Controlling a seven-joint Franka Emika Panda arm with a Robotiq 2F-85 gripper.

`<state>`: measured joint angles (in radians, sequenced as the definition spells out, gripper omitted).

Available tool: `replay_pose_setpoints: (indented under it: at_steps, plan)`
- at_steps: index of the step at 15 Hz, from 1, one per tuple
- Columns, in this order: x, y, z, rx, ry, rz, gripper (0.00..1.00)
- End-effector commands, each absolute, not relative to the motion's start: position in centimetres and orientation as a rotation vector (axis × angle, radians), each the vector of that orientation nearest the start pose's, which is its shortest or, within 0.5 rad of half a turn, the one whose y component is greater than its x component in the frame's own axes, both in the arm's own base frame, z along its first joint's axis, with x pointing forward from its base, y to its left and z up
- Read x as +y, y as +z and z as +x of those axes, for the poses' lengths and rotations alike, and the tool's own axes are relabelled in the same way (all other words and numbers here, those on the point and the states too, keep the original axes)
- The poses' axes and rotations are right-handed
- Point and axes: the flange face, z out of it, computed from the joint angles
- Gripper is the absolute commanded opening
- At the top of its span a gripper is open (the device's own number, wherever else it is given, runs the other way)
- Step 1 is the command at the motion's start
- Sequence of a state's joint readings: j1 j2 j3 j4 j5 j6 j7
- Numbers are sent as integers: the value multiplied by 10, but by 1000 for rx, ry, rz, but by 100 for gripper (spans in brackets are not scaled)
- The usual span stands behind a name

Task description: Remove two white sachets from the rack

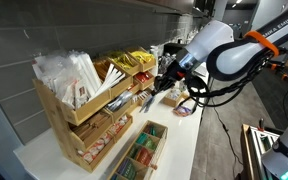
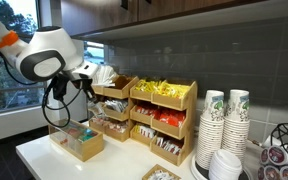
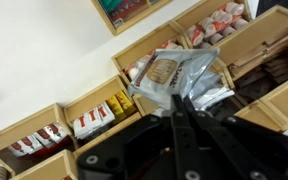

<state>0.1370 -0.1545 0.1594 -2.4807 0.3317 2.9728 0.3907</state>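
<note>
The two white sachets are hanging from my fingers, clear of the rack. My gripper should keep carrying them until they touch the open white counter (image 1: 180,131), and then let go.
The light-wood stepped rack (image 1: 84,115) stands on the white counter and shows in both exterior views (image 2: 144,115). In the wrist view, white packets with reddish print (image 3: 92,121) stand in a rack compartment (image 3: 79,100) left of the fingers. My gripper (image 3: 178,104) hovers over the rack with its fingers pressed together, their tips holding two white sachets (image 3: 174,72). I see the sachets hanging from the fingers. In an exterior view the gripper (image 1: 162,83) is at the rack's end, close to the middle tier. It also shows in an exterior view (image 2: 85,85).
Yellow packets (image 1: 129,62) fill the top tier. A low wooden box of green packets (image 1: 141,152) lies in front of the rack. Stacks of paper cups (image 2: 222,125) stand at the counter's far end. A tiled wall runs behind.
</note>
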Motion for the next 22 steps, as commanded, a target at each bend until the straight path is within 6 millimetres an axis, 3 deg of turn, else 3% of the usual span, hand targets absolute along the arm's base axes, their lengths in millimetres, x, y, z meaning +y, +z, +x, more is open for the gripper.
replay_pose_setpoints:
  at_steps: [1, 7, 11, 17, 22]
  plan:
    - [98, 404, 462, 579, -713, -2693, 0]
    - [46, 371, 450, 734, -642, -2729, 0]
    - [24, 347, 448, 813, -595, -2746, 0]
    - [14, 310, 437, 870, -553, -2768, 0]
    - [8, 292, 438, 889, -513, -2782, 0]
